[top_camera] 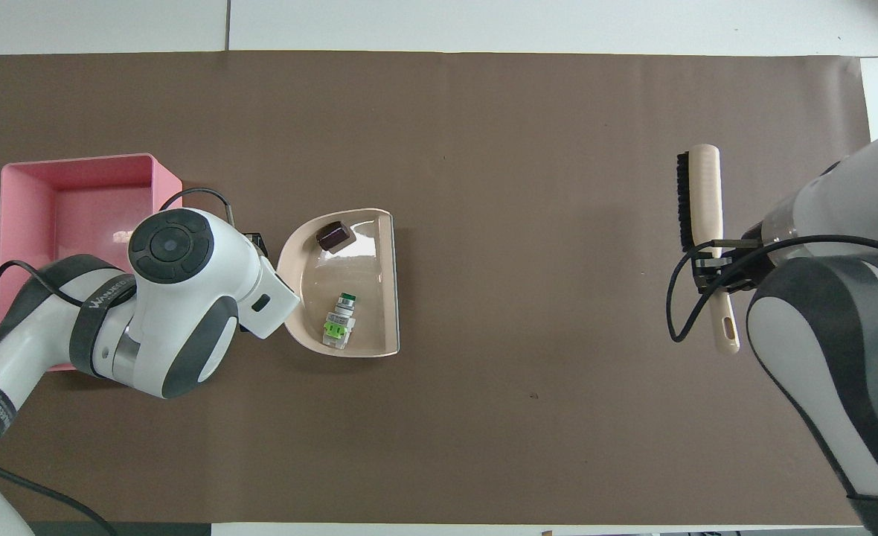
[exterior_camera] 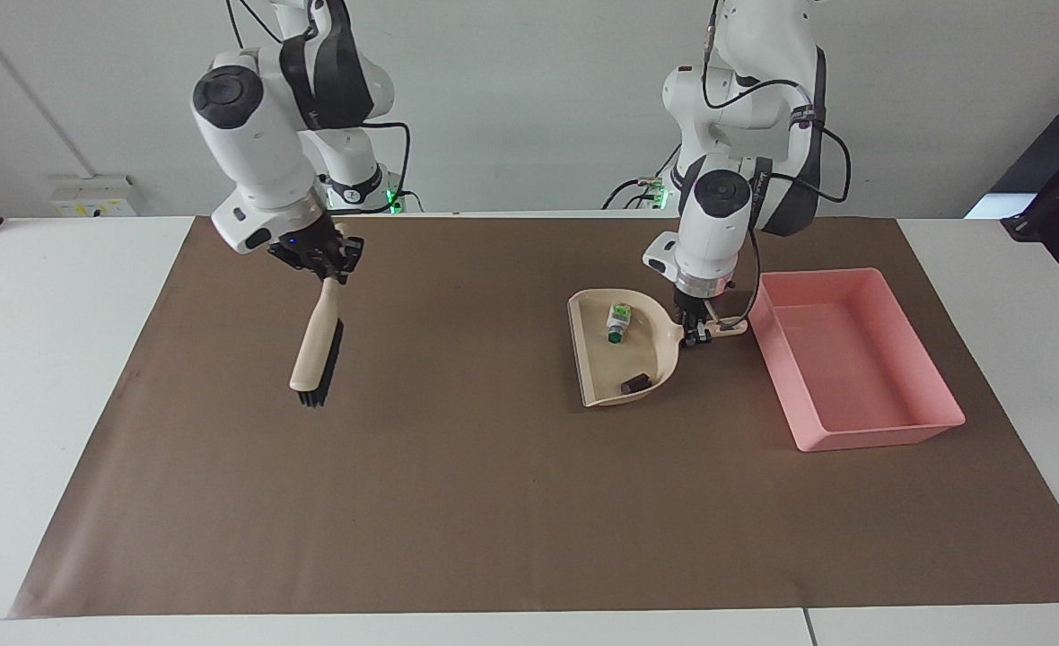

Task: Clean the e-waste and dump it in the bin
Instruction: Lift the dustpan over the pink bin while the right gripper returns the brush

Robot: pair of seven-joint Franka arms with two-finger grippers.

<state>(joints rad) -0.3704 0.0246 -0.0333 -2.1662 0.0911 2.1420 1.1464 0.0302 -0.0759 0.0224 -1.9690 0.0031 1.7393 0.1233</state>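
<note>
Both e-waste bits are in the dustpan (top_camera: 341,282), so my right gripper should go on lowering the brush to the clear mat (exterior_camera: 248,361) and let go of the brush there.
A beige dustpan (exterior_camera: 603,372) (top_camera: 379,298) is lifted a little off the brown mat. In it lie the e-waste bits: a white piece with a green end (exterior_camera: 618,321) (top_camera: 340,327) and a small dark block (exterior_camera: 634,384) (top_camera: 335,236). My left gripper (exterior_camera: 696,332) is shut on the dustpan's handle (exterior_camera: 725,328), beside the pink bin (exterior_camera: 853,359) (top_camera: 74,201). My right gripper (exterior_camera: 330,269) (top_camera: 714,262) is shut on a beige brush (exterior_camera: 317,345) (top_camera: 699,195) and holds it in the air over the mat toward the right arm's end.
The brown mat (exterior_camera: 458,502) (top_camera: 528,134) covers most of the white table (exterior_camera: 54,296). The bin is empty and stands at the left arm's end of the mat. A wall socket box (exterior_camera: 94,195) sits at the table's edge near the robots.
</note>
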